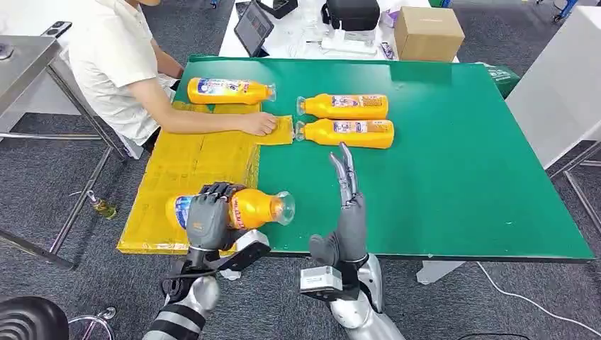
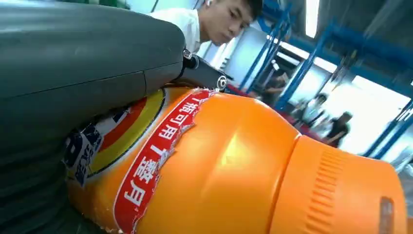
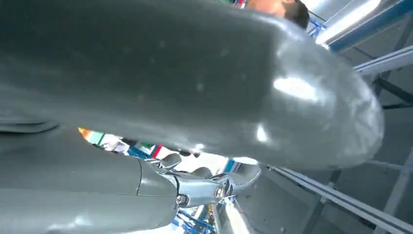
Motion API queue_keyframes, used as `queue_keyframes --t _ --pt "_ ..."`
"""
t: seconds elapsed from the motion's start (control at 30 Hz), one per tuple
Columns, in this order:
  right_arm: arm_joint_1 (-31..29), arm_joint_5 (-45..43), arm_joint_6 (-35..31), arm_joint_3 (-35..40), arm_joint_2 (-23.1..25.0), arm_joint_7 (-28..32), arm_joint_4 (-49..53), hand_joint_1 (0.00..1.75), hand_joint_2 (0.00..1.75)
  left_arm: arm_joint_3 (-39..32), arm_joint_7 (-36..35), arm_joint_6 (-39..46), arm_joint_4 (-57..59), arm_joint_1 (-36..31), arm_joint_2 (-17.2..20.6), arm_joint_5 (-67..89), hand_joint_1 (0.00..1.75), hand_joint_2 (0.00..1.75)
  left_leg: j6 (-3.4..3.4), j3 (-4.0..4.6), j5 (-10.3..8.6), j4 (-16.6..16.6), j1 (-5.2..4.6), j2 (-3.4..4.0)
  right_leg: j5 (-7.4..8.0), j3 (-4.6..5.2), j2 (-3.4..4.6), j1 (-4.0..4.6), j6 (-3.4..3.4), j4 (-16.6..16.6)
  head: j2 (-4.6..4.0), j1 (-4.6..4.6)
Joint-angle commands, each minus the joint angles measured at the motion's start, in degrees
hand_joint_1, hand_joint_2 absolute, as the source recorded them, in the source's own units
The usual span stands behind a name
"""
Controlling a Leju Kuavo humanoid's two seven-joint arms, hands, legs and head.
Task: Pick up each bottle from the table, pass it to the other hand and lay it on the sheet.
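My gripper should expect a blue label hidden underneath, because the nearest bottle [image 1: 347,133] shows a pale label [image 1: 351,126], unlike the blue one on the laid bottle.
My left hand [image 1: 208,216] grips an orange bottle [image 1: 248,208] around its labelled body, holding it on its side with the cap pointing right, over the near end of the yellow sheet [image 1: 184,170]. Close up, that bottle [image 2: 234,165] lies against my left hand [image 2: 73,58]. My right hand [image 1: 347,191] stands open just right of the cap, fingers straight and pointing away, holding nothing; its grey thumb [image 3: 195,73] shows close up. Three more orange bottles lie on the green table [image 1: 461,170]: one [image 1: 230,91] at the far left, two [image 1: 345,106] [image 1: 347,132] side by side mid-table.
A person in a white shirt [image 1: 113,64] sits at the table's far left, one hand [image 1: 256,124] pressing on the yellow sheet. Behind the green table, a white table carries a cardboard box [image 1: 427,32], a tablet [image 1: 254,27] and a black case [image 1: 351,13].
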State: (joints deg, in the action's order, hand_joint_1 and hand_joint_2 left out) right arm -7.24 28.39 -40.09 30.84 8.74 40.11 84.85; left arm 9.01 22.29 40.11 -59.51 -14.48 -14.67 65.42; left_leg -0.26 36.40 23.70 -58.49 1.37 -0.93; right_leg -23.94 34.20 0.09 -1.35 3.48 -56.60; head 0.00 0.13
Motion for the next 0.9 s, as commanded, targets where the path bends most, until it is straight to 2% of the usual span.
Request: queue_keyframes --t 0.03,0.07,0.17,0.2,0.27,0.3,0.33,0.37,0.4,0.43,0.47,0.5,0.53,0.67,0.9 --pt "-3.26 -0.91 0.09 -0.38 -0.61 -0.11 -4.06 0.00 0.00 0.89 -9.20 -0.53 26.28 -13.46 2.44 8.31 1.75 1.75 0.13 -0.46 0.09 0.14 -0.01 0.16 -0.05 -0.43 0.04 0.06 -0.23 0.16 0.00 0.00" --pt "-3.26 -0.91 0.09 -0.38 -0.61 -0.11 -4.06 0.00 0.00 0.89 -9.20 -0.53 26.28 -13.46 2.44 8.31 1.75 1.75 0.06 -0.18 0.01 0.06 -0.01 -0.04 -0.03 -0.21 -0.09 0.02 -0.10 0.06 0.00 0.02" --pt "-3.41 -2.13 0.09 -0.35 -0.87 -0.11 -4.87 0.00 0.00 0.85 -10.04 -4.51 31.39 -16.85 2.12 4.69 1.68 1.75 0.06 -0.18 0.02 0.05 0.00 -0.04 -0.03 -0.22 -0.07 0.03 -0.11 0.06 0.00 0.04" --pt "-3.52 -2.68 0.09 -0.15 -1.01 -0.11 -5.35 0.00 0.00 0.60 -10.46 -5.63 32.38 -17.65 2.11 3.72 1.54 1.75 0.08 -0.28 0.06 0.05 0.02 0.03 -0.04 -0.30 -0.03 0.07 -0.16 0.09 0.00 -0.02" --pt "-3.59 -3.31 0.09 -0.20 -1.09 -0.11 -5.59 0.00 0.00 0.07 -10.31 -6.86 33.27 -18.55 2.12 2.04 1.54 1.75 0.06 -0.17 0.02 0.04 0.00 0.00 -0.02 -0.19 -0.04 0.04 -0.11 0.05 0.00 0.04" --pt "-3.82 -3.97 0.09 0.17 -1.21 -0.11 -6.15 0.00 0.00 -0.26 -10.23 -7.89 33.96 -19.04 2.14 0.97 1.41 1.75 0.09 -0.29 0.06 0.06 0.02 0.08 -0.03 -0.30 0.01 0.07 -0.18 0.08 0.00 0.00" --pt "-4.03 -4.42 0.09 0.30 -1.27 -0.11 -6.55 0.00 0.00 -0.42 -10.39 -8.76 34.51 -19.42 2.24 0.47 1.40 1.75 0.06 -0.19 0.04 0.05 0.00 0.06 -0.02 -0.19 0.01 0.03 -0.13 0.05 0.00 0.00" --pt "-4.03 -4.42 0.09 0.30 -1.27 -0.11 -6.55 0.00 0.00 -0.42 -10.39 -8.76 34.51 -19.42 2.24 0.47 1.05 1.75 0.08 -0.31 0.06 0.07 0.01 0.09 -0.03 -0.32 0.02 0.06 -0.19 0.09 0.00 0.02" --pt "-4.17 -4.81 0.09 0.28 -1.37 -0.11 -6.76 0.00 0.00 -0.25 -10.44 -9.59 35.18 -19.95 2.55 0.30 0.49 1.75 0.08 -0.34 0.07 0.08 0.02 0.14 -0.02 -0.34 0.07 0.07 -0.19 0.10 0.00 0.00" --pt "-4.62 -6.04 0.09 0.72 -1.56 -0.11 -7.67 0.00 0.00 -0.34 -10.98 -10.73 36.18 -20.61 2.84 -0.78 0.33 1.75 0.05 -0.21 0.02 0.07 -0.01 0.10 0.01 -0.21 0.07 0.03 -0.12 0.07 0.00 0.00" --pt "-4.62 -6.04 0.09 0.72 -1.56 -0.11 -7.67 0.00 0.00 -0.34 -10.98 -10.73 36.18 -20.61 2.84 -0.78 0.33 1.75 0.05 -0.22 0.03 0.06 0.00 0.12 0.02 -0.21 0.09 0.03 -0.12 0.07 0.00 0.00" --pt "-4.78 -6.55 0.09 0.62 -1.66 -0.11 -7.85 0.00 0.00 -0.93 -11.34 -12.20 36.88 -20.98 2.91 -1.92 0.10 1.75 0.08 -0.32 0.05 0.08 0.01 0.19 0.02 -0.31 0.13 0.06 -0.17 0.10 0.00 0.00" --pt "-5.00 -7.41 0.09 0.88 -1.84 -0.11 -8.08 0.00 0.00 -1.42 -11.54 -13.90 37.41 -21.41 2.86 -3.20 0.00 1.75 0.12 -0.44 0.06 0.12 0.01 0.24 0.02 -0.41 0.16 0.08 -0.22 0.14 0.00 0.02" --pt "-5.51 -8.84 0.09 1.61 -2.48 -0.11 -8.69 0.00 0.00 -0.66 -12.03 -15.39 38.13 -21.75 3.41 -3.30 0.00 1.75 0.06 -0.24 0.02 0.06 -0.01 0.16 0.03 -0.22 0.11 0.02 -0.10 0.06 0.00 0.00" --pt "-5.53 -11.06 0.09 1.52 -3.53 -0.11 -8.92 0.00 0.00 1.09 -9.36 -23.66 38.59 -21.69 3.11 -4.59 0.00 1.75 0.09 -0.41 0.05 0.10 0.00 0.11 0.00 -0.43 0.09 0.05 -0.17 0.11 0.00 0.00"
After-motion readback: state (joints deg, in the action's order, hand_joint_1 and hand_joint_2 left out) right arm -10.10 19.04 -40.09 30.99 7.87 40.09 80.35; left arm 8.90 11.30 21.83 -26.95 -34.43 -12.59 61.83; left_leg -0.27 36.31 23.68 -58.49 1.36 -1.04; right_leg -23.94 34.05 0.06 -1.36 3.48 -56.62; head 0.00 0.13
